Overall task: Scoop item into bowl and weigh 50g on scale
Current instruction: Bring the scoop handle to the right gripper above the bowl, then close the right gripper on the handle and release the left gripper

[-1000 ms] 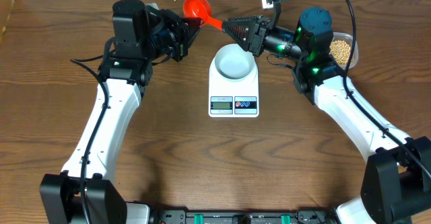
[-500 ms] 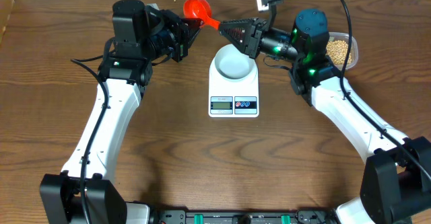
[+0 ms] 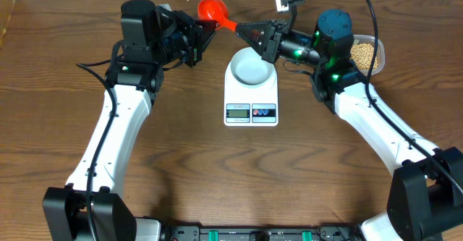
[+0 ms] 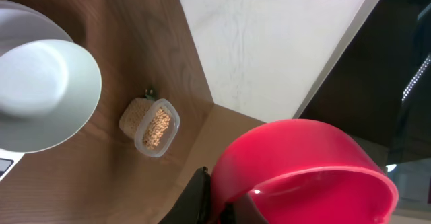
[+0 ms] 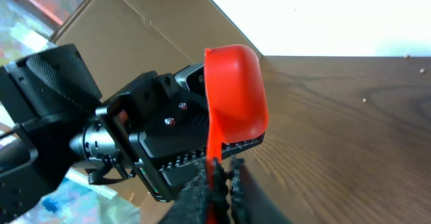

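The red scoop is held by my left gripper close to the cup [image 3: 213,9], so that gripper should open for my right gripper and move to the scale's buttons [image 3: 263,113] before scooping.
A red scoop [image 3: 212,9] hangs above the table's far edge between both arms. My left gripper [image 3: 206,30] is shut on it close to the cup; in the left wrist view the cup [image 4: 303,170] fills the lower right of the frame beside my jaws [image 4: 219,207]. My right gripper [image 3: 244,30] is shut on the handle's other end, and in the right wrist view [image 5: 221,177] the cup [image 5: 232,93] stands above it. The white bowl [image 3: 251,67] sits empty on the white scale [image 3: 251,96]. The tan beans [image 3: 365,53] lie in a clear tub at the far right.
The tub of beans also shows in the left wrist view [image 4: 156,126], beyond the bowl [image 4: 40,93]. The table's far edge runs just behind the scoop. A black cable loops over the right arm [image 3: 362,2].
My right gripper has shifted slightly left along the scoop's handle. The scoop and the left arm have stayed where they were.
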### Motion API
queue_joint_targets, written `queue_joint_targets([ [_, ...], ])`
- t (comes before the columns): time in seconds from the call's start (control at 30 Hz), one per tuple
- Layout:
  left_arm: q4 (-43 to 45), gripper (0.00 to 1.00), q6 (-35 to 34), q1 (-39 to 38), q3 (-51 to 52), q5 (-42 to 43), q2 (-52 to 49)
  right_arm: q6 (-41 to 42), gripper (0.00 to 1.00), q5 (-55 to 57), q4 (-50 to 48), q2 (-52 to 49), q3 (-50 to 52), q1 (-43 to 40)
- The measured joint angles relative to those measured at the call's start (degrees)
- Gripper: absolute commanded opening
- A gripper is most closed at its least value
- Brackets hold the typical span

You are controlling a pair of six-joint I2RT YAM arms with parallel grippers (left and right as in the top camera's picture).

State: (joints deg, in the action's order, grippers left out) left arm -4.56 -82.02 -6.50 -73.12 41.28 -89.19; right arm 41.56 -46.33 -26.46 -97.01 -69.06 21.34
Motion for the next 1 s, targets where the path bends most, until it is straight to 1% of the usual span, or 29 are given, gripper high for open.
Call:
queue_joint_targets([
  [0.1, -0.1, 0.08, 0.0, 0.0, 0.0, 0.0, 0.0, 0.0, 0.01, 0.1, 0.0, 0.0, 0.0, 0.0],
  [0.13, -0.1, 0.14, 0.0, 0.0, 0.0, 0.0, 0.0, 0.0, 0.01, 0.1, 0.0, 0.0, 0.0, 0.0],
  [0.27, 0.0, 0.51, 0.7, 0.0, 0.0, 0.4, 0.0, 0.1, 0.01, 0.3, 0.1, 0.0, 0.0, 0.0],
  [0.3, 0.0, 0.58, 1.0, 0.0, 0.0, 0.5, 0.0, 0.1, 0.01, 0.3, 0.1, 0.0, 0.0, 0.0],
  [0.33, 0.0, 0.69, 1.3, 0.0, 0.0, 0.4, 0.0, 0.1, 0.01, 0.3, 0.1, 0.0, 0.0, 0.0],
  [0.37, 0.0, 0.71, 1.3, 0.0, 0.0, 0.4, 0.0, 0.1, 0.01, 0.3, 0.1, 0.0, 0.0, -0.1],
  [0.4, 0.0, 0.8, 2.4, 0.0, 0.0, 0.2, 0.0, 0.1, 0.01, 0.3, 0.1, 0.0, 0.0, -0.2],
  [0.43, 0.0, 0.85, 3.7, 0.0, 0.0, -0.1, 0.0, 0.1, 0.01, 0.3, 0.3, 0.0, 0.0, -0.3],
  [0.57, -1.9, 0.86, 9.0, 0.2, 0.0, -1.9, 0.0, 0.1, 0.01, 0.2, 2.4, 0.0, 0.0, -1.7],
  [0.77, -8.6, 0.87, 21.0, 2.1, 0.0, -6.1, 0.0, -0.2, 0.01, 0.5, 7.7, 0.0, 0.0, -5.5],
  [0.83, -10.2, 0.87, 26.8, 2.9, 0.0, -8.0, 0.0, -0.6, 0.01, 0.7, 9.7, 0.0, 0.0, -6.9],
  [0.87, -11.1, 0.87, 31.4, 3.3, 0.0, -9.6, 0.0, -1.1, 0.01, 0.8, 11.7, 0.0, 0.0, -7.8],
  [1.0, -15.1, 0.87, 45.1, 3.6, 0.0, -15.2, 0.0, -3.2, 0.02, 1.2, 18.7, 0.3, -0.1, -9.9],
])
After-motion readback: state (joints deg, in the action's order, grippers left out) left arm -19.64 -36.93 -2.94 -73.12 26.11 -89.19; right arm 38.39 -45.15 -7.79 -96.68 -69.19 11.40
